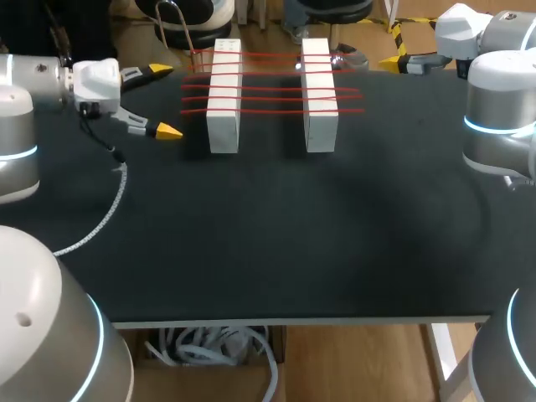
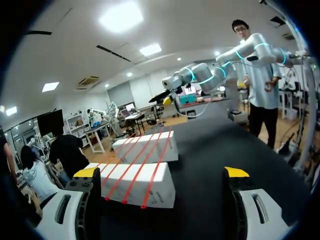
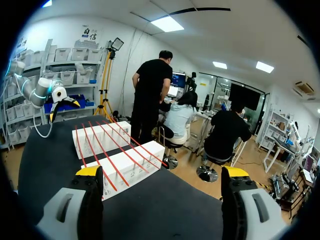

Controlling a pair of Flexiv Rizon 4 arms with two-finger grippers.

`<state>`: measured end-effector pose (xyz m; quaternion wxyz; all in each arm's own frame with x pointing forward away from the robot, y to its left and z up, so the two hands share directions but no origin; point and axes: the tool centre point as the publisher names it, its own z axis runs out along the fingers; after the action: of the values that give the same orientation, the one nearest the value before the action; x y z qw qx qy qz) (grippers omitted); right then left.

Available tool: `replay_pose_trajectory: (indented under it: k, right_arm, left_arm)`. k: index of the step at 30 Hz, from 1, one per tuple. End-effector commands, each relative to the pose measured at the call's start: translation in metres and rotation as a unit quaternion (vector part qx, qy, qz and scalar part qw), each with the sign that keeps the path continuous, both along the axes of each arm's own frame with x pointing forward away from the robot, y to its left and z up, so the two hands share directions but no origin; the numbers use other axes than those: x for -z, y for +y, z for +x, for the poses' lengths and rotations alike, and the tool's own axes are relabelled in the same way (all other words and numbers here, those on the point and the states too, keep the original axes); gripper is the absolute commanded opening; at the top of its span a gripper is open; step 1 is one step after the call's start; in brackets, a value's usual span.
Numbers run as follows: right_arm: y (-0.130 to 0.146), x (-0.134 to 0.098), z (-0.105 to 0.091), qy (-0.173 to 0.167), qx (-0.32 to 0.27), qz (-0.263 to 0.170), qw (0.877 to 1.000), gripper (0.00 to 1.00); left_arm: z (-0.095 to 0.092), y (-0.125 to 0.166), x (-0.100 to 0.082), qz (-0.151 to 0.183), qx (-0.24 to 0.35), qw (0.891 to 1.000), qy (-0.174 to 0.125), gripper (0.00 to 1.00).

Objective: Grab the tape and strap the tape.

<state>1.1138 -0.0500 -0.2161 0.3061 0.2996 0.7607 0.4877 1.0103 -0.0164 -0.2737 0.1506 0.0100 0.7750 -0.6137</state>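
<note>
The front red tape's ends [image 1: 353, 110] stick out level past the white blocks, so the tape [image 1: 272, 111] will keep reaching outward in a gentle arch when I lift it.
Two white blocks stand side by side at the back of the black table, the left block [image 1: 224, 96] and the right block [image 1: 319, 94]. Several red thin tapes [image 1: 270, 84] stretch across both. My left gripper [image 1: 166, 100] hovers open just left of the left block, nothing between its fingers. In the left wrist view the left gripper [image 2: 161, 172] faces the near block [image 2: 145, 185], the far block [image 2: 150, 147] behind it. My right gripper [image 1: 392, 57] is at the back right, apart from the blocks. In the right wrist view the right gripper [image 3: 162, 171] is open and empty, the blocks [image 3: 127, 167] ahead of it.
A white cable [image 1: 109, 209] trails from the left arm over the table's left side. The black table top [image 1: 268, 243] spreads in front of the blocks. My other arm's gripper shows far off in each wrist view.
</note>
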Motion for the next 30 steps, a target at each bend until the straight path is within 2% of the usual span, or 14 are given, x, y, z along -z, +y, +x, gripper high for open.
replay_pose_trajectory:
  k: [1,5,6,8,9,11,14,22,30]
  right_arm:
    - [0.0,0.0,0.0,0.0,0.0,0.0,1.0,1.0]
    - [0.0,0.0,0.0,0.0,0.0,0.0,1.0,1.0]
    - [0.0,0.0,0.0,0.0,0.0,0.0,1.0,1.0]
    - [0.0,0.0,0.0,0.0,0.0,0.0,1.0,1.0]
    - [0.0,0.0,0.0,0.0,0.0,0.0,1.0,1.0]
    - [0.0,0.0,0.0,0.0,0.0,0.0,1.0,1.0]
    - [0.0,0.0,0.0,0.0,0.0,0.0,1.0,1.0]
    - [0.0,0.0,0.0,0.0,0.0,0.0,1.0,1.0]
    - [0.0,0.0,0.0,0.0,0.0,0.0,1.0,1.0]
  left_arm:
    - [0.006,0.003,0.014,-0.039,0.02,0.999,-0.001,1.0]
    - [0.007,0.004,0.021,-0.052,0.036,0.998,0.004,1.0]
    - [0.008,0.004,0.024,-0.055,0.037,0.998,0.004,0.96]
    - [0.008,0.005,0.027,-0.059,0.041,0.997,0.008,0.81]
    - [0.009,0.005,0.028,-0.061,0.042,0.997,0.01,0.65]
    - [0.009,0.006,0.031,-0.065,0.044,0.997,0.014,0.47]
    - [0.009,0.008,0.034,-0.067,0.046,0.997,0.018,0.43]
    - [0.009,0.011,0.044,-0.079,0.053,0.995,0.023,0.49]
    - [0.014,0.018,0.05,-0.082,0.058,0.995,0.027,0.45]
